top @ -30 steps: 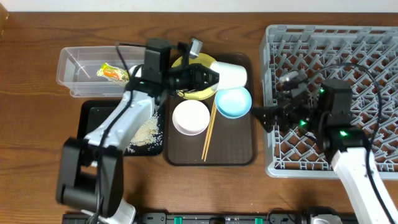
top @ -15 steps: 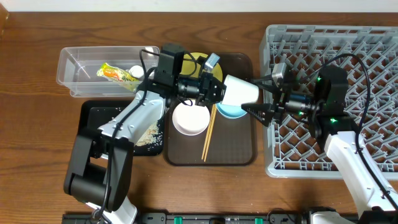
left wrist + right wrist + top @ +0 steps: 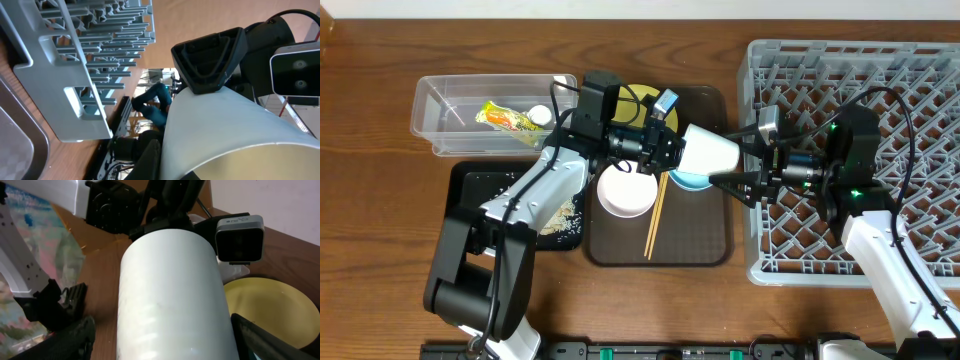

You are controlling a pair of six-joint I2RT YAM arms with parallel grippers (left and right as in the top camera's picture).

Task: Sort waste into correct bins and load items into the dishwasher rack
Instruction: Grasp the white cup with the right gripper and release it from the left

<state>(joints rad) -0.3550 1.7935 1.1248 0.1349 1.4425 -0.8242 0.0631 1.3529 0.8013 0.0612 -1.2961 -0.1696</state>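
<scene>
Next, I take the bottom [image 3: 730, 156] of the cup with my right gripper before my left gripper moves away, because my left gripper is holding the small white cup's rim end [image 3: 691, 150] with the cup's bottom toward the rack.
My left gripper [image 3: 670, 147] is shut on the small white cup [image 3: 712, 150] and holds it on its side above the brown tray, bottom toward the rack. My right gripper [image 3: 732, 158] is open, with one finger on each side of the cup's far end. In the right wrist view the cup [image 3: 170, 295] fills the space between my fingers, with a gap on the left side. The yellow plate [image 3: 632, 100], light blue bowl [image 3: 692, 181], white bowl [image 3: 626, 190] and chopsticks [image 3: 655, 215] lie on the tray. The grey rack [image 3: 880, 80] stands at the right.
The clear tub [image 3: 440, 110] at the back left holds the wrapper [image 3: 500, 116] and white scrap [image 3: 538, 116]. The black tray [image 3: 470, 190] in front of it holds rice grains [image 3: 555, 212]. The brown serving tray [image 3: 700, 245] lies between the black tray and the rack.
My left gripper carried the cup to the right, off the plate. My right gripper came out from over the rack to the left and now straddles the cup.
</scene>
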